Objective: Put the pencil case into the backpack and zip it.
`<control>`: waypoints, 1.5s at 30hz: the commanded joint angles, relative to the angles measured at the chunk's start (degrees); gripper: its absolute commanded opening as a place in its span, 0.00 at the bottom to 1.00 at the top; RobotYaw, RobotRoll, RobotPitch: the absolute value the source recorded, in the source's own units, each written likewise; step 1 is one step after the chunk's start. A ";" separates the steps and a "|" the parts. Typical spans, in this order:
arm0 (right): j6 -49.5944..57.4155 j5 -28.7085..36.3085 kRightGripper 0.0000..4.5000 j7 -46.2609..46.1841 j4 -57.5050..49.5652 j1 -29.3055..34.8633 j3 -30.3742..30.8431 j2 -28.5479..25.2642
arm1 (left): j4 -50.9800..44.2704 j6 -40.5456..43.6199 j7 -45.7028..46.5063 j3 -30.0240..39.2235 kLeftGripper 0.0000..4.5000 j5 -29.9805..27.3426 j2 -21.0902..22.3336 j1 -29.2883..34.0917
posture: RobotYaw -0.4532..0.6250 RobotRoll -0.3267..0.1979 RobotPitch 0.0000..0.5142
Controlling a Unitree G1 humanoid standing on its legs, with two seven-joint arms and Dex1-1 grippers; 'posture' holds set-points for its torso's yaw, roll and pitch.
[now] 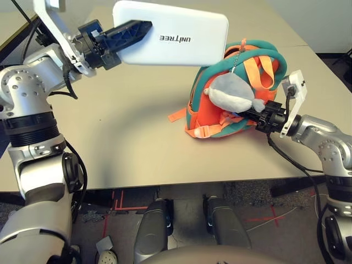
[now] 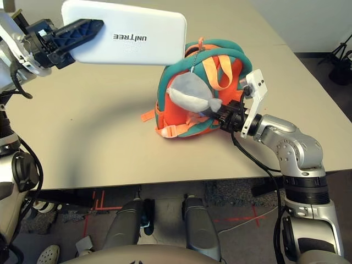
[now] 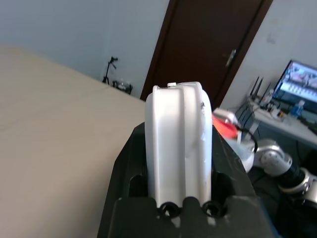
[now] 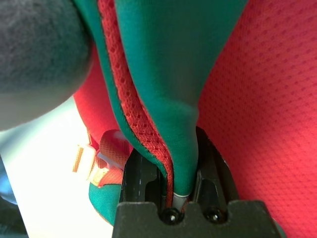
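I should slide the pencil case's far end into the backpack's opening (image 1: 233, 51), let go, and then push with closed fingers, because my left gripper's fingers are on both sides of the pencil case's near end (image 1: 132, 53).
My left gripper (image 1: 144, 27) is shut on one end of the white pencil case (image 1: 181, 34), holding it on edge in the air above the table, up and to the left of the backpack. The left wrist view shows the pencil case (image 3: 178, 129) edge-on between the black fingers (image 3: 126, 168). The orange backpack (image 1: 199, 104), with teal trim and light-orange straps, sits on the table at the right with a grey plush toy (image 1: 231, 91) on its front. At the backpack's right side, my right gripper (image 1: 252, 114) is shut on a fold of its teal trim (image 4: 168, 74).
The beige table (image 1: 110, 137) spreads wide to the left of and in front of the backpack, and its front edge is close to me. A second table surface adjoins at the far right (image 1: 319, 71). A loose orange strap end (image 1: 176, 115) lies on the table.
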 commanded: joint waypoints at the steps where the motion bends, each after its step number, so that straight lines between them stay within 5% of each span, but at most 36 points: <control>1: 0.55 -1.04 0.11 -0.39 1.02 0.05 0.68 -0.12 | -2.86 -2.14 -3.31 -4.09 0.28 2.91 1.09 0.69 | 0.27 0.62 0.28; 10: 0.53 -1.04 0.11 -0.56 0.94 -0.21 0.71 0.18 | -5.53 -8.00 -8.44 -15.24 0.28 11.35 0.03 1.20 | 0.27 0.62 0.28; 24: 0.36 -1.43 0.11 -0.84 0.75 -0.42 1.33 1.31 | 0.28 -18.25 -3.20 -22.05 0.28 23.81 -13.60 2.65 | 0.26 0.62 0.28; 33: 0.38 -1.55 0.11 -0.99 0.58 -0.36 1.52 1.84 | -0.91 -17.18 -1.98 -18.23 1.00 24.31 -13.06 3.04 | 0.27 0.62 0.29; 45: -0.09 -2.25 0.11 -0.41 1.75 -1.04 2.17 2.66 | -7.02 -11.62 -1.33 -12.59 1.00 21.37 -6.99 5.99 | 0.28 0.62 0.29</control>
